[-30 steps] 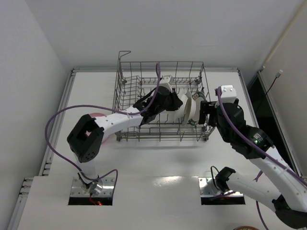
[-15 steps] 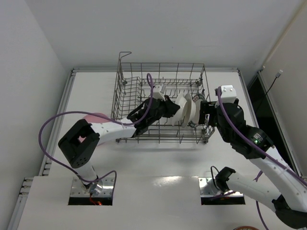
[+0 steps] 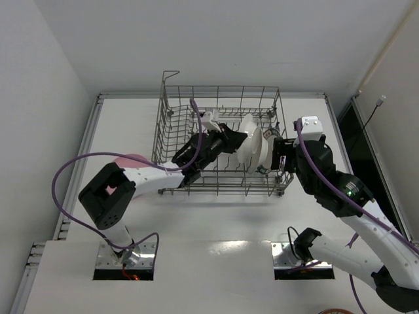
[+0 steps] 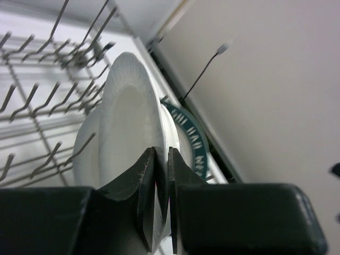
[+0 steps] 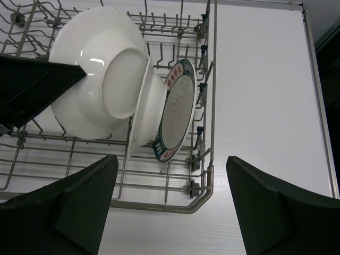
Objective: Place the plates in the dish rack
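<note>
The white plate in my left gripper has its base (image 5: pixel 125 85) tipped towards the standing white plate, so I should gently move back and straighten it before I lower it among the rack's tines (image 5: pixel 102 141).
The grey wire dish rack (image 3: pixel 171 124) stands at the back of the table. A teal-rimmed plate (image 5: pixel 178 109) and a white plate (image 5: pixel 144 109) stand on edge in its right end. My left gripper (image 4: pixel 162 151) is shut on the rim of a second white plate (image 5: pixel 101 69), which is tilted and leans towards the standing white plate. In the top view the left gripper (image 3: pixel 236 138) is inside the rack. My right gripper (image 5: pixel 171 159) is open and empty above the rack's front right corner. A pink plate (image 3: pixel 131 159) lies left of the rack, mostly hidden by the left arm.
The rack's upright tines (image 5: pixel 164 24) and tall right wall (image 5: pixel 211 79) enclose the plates. A raised corner loop (image 3: pixel 169 73) stands at the rack's back left. Bare white table (image 5: pixel 265 106) lies right of the rack. Walls (image 3: pixel 39 98) close in the table.
My left arm has risen higher in the rack with the white plate, which now tilts more. My right arm has not moved.
</note>
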You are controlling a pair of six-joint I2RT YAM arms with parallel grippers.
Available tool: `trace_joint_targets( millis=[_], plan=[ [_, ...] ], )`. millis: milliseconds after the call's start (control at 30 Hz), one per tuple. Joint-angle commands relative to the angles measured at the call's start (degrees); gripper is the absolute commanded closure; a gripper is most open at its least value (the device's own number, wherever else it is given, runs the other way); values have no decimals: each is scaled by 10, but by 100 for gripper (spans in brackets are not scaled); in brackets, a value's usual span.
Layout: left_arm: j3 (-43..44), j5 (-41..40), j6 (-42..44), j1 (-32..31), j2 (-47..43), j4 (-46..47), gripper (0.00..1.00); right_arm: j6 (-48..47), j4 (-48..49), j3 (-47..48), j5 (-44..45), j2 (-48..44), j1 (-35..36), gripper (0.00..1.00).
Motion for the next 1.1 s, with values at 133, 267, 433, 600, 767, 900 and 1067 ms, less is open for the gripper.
trace_joint_targets(
  millis=[133, 267, 433, 600, 767, 900, 1067],
  plan=[
    [4, 6, -63, -7, -67, 258, 100, -1, 7, 8, 2, -3, -1, 19],
    [-1, -47, -47, -22, -79, 234, 100, -1, 7, 8, 2, -3, -1, 19],
    [-1, -111, -23, -53, -84, 187, 100, -1, 7, 8, 2, -3, -1, 19],
    [4, -172, -5, -78, -84, 150, 100, -1, 7, 8, 2, -3, -1, 19],
    [9, -246, 57, -114, -104, 116, 100, -1, 2, 3, 8, -3, -1, 19],
    [9, -268, 70, -119, -111, 103, 100, -1, 2, -3, 8, -3, -1, 19],
    [9, -302, 58, -125, -117, 67, 100, -1, 7, -3, -3, -3, -1, 19]
  ],
)
